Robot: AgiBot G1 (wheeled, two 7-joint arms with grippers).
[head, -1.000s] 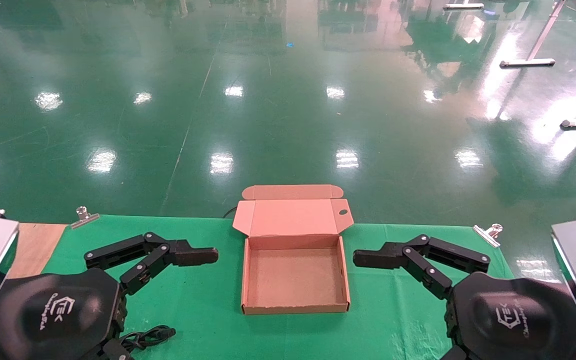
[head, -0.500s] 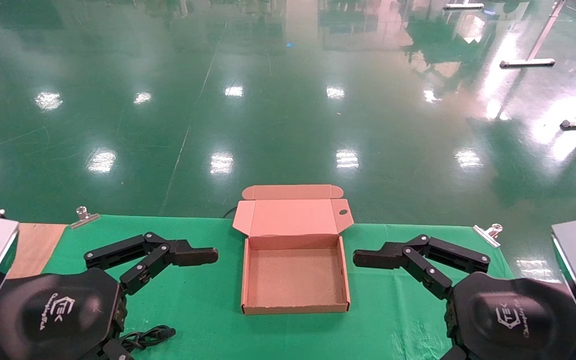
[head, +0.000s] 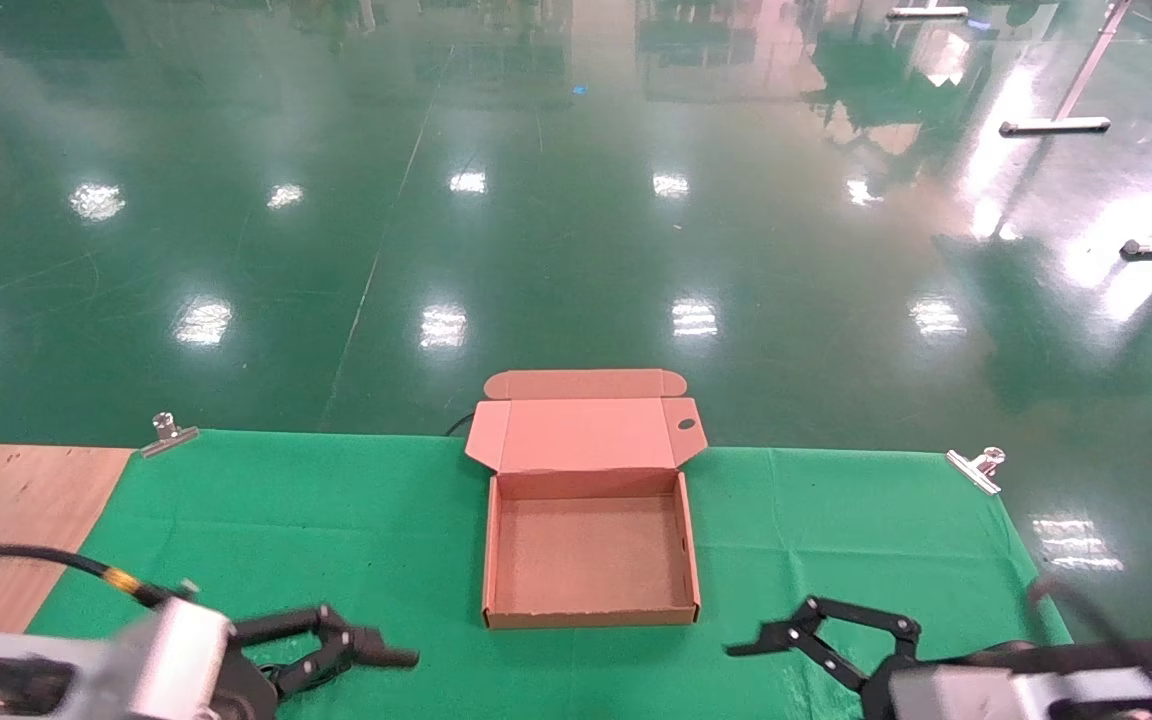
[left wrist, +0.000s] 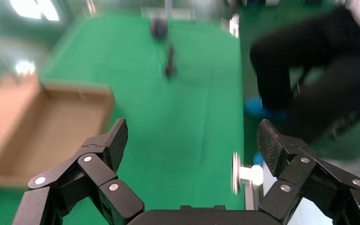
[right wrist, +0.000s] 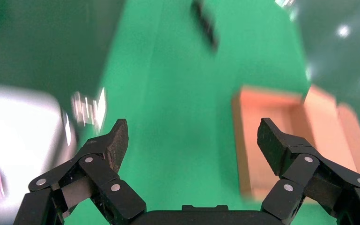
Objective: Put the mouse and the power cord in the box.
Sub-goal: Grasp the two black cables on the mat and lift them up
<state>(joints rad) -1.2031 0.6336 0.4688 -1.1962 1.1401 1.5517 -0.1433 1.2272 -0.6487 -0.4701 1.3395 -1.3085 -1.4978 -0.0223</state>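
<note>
The robot's open left gripper should keep moving down until the power cord, which lies free on the green cloth beneath it, has its bundle between the fingers, and then close.
The box [head: 591,610] lies open and empty at the middle of the green cloth, with its lid folded back toward the far edge. It also shows in the left wrist view as the box [left wrist: 37,136] and in the right wrist view as the box [right wrist: 267,136]. My left gripper [head: 386,655] [left wrist: 192,140] hovers open near the front edge, left of the box. On the other side, my right gripper [head: 766,642] [right wrist: 192,138] is open too. Both hold nothing. A bit of black cable, probably the power cord [head: 271,668], peeks out under the left gripper. The mouse is out of view.
Metal clips [head: 168,432] [head: 976,468] pin the cloth at its far corners, and another clip [left wrist: 243,173] sits close to the left gripper. Bare wood [head: 16,500] lies left of the cloth. A person's dark legs [left wrist: 309,70] stand beyond the table's edge.
Both arms have dropped and pulled back toward the near edge, so the grippers now sit lower and nearer me. Both stay open. The box has not moved.
</note>
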